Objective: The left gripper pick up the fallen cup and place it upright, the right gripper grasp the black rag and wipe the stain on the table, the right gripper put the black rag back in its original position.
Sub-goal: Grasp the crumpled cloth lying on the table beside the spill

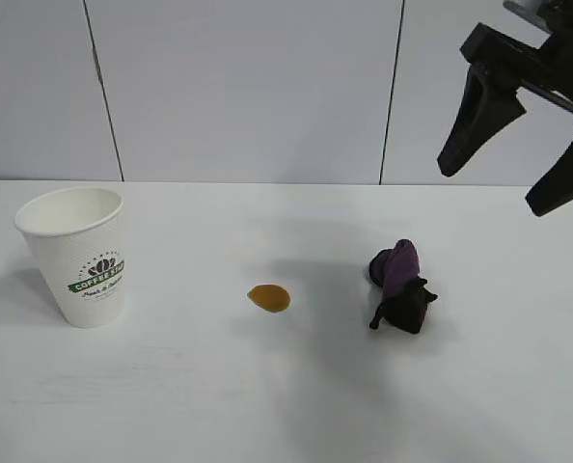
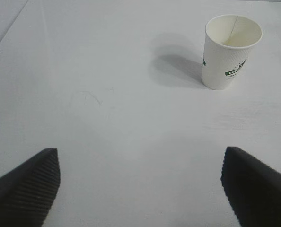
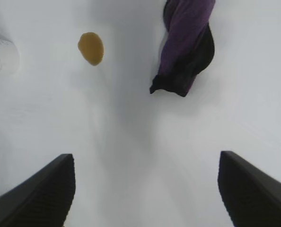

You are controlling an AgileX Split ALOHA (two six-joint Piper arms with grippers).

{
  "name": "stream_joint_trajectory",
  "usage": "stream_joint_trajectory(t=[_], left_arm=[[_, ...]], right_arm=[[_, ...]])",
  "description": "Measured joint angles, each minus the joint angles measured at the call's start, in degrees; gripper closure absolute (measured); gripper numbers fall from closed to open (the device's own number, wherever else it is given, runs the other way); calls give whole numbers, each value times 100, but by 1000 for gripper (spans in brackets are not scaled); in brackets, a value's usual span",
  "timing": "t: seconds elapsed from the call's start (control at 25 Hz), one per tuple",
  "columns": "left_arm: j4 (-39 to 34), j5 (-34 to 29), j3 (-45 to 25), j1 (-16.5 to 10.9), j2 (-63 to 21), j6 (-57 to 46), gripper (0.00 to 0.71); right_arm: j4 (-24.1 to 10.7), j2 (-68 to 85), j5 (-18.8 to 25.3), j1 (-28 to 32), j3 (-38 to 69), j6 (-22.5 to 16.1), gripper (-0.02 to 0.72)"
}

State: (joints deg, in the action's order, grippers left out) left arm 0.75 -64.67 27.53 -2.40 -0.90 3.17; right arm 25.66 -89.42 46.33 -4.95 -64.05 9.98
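Observation:
The black rag is bunched up around a raised purple fold, so it will slide in one bundle and stay bunched up when I wipe the stain.
The white cup with its green logo band stands upright at the table's left; it also shows in the left wrist view. The orange-brown stain lies mid-table and shows in the right wrist view. The black and purple rag lies bunched to the stain's right, and shows in the right wrist view. My right gripper hangs open and empty high above the table, up and right of the rag. My left gripper is open and empty over bare table, well away from the cup; the exterior view does not show it.
The white table runs wide around the three items. A grey panelled wall stands behind its far edge.

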Motion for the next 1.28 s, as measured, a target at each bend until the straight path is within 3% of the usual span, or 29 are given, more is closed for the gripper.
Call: stream_joint_trajectory(t=[0.12,0.28,0.56,1.08,1.28], left_arm=[[0,0,0,0,0,0,47],[0,0,0,0,0,6,47],[0,0,0,0,0,6,47],[0,0,0,0,0,11,47],[0,0,0,0,0,11,47]], right_arm=[[6,-286,82,0,-41,-54,274],[124,-1002,447,0,-349,-139,282],[202,-2037,692,-7,-1277,-363,282],[-1125,-2947,1127,-811,-2517,-1307,297],[-1479,-3080,1282,-843,-2536,-1468,297]])
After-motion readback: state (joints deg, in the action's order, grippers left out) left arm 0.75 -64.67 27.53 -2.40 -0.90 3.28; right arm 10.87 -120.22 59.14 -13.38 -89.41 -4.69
